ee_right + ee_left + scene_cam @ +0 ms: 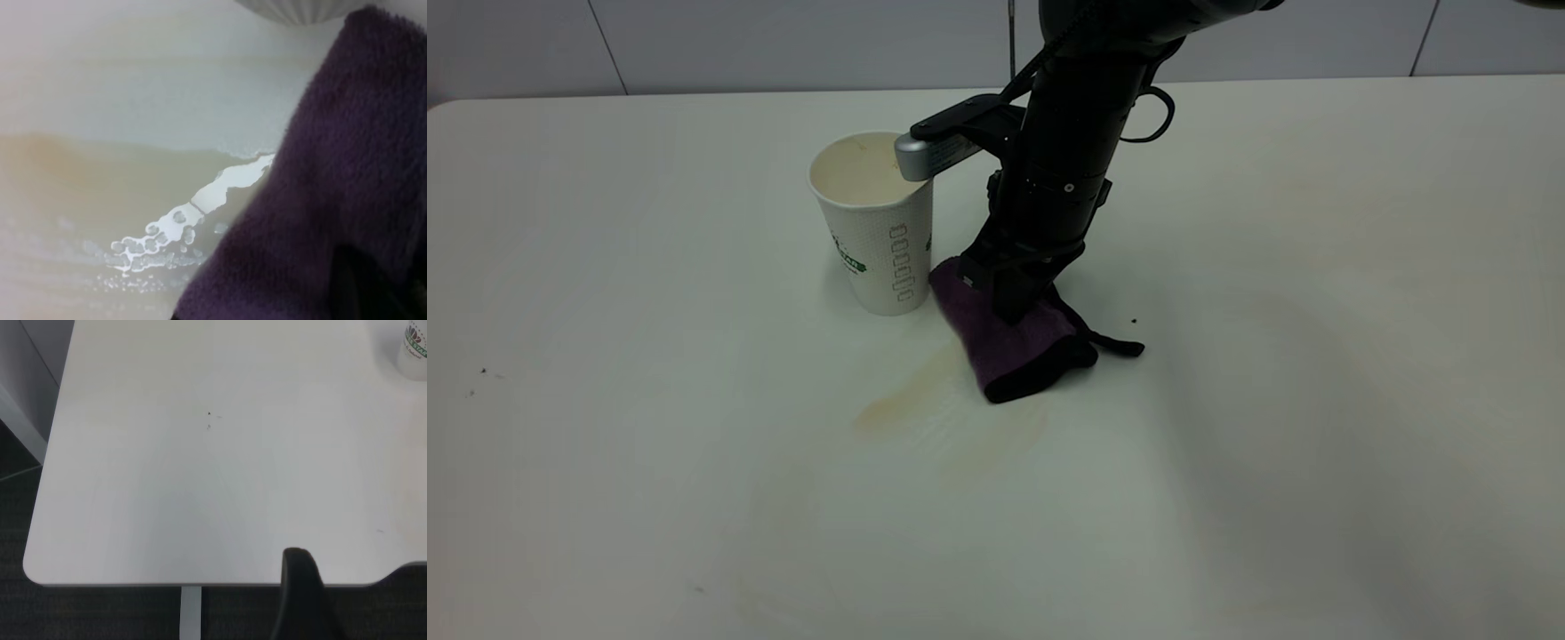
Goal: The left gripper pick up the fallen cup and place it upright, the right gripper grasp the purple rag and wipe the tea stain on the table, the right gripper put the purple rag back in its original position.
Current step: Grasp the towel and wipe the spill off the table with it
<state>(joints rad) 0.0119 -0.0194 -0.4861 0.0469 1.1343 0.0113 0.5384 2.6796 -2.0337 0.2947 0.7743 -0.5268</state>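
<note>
The purple rag's corner touches the white cup's base and the tea stain lies in front, so next my right gripper pulls the rag back over the stain.
The white cup with green print stands upright on the table. Just to its right, my right gripper, with its silver-grey box over the cup's rim, is shut on the purple rag and presses it onto the table. A yellowish tea stain lies in front of the rag. In the right wrist view the rag fills one side beside wet streaks and the cup's base. My left gripper hangs off the table's near edge, far from the cup.
Small dark specks lie on the table at the left and right of the rag. The left wrist view shows the table's rounded corner, a white leg and dark floor beyond. A tiled wall runs behind.
</note>
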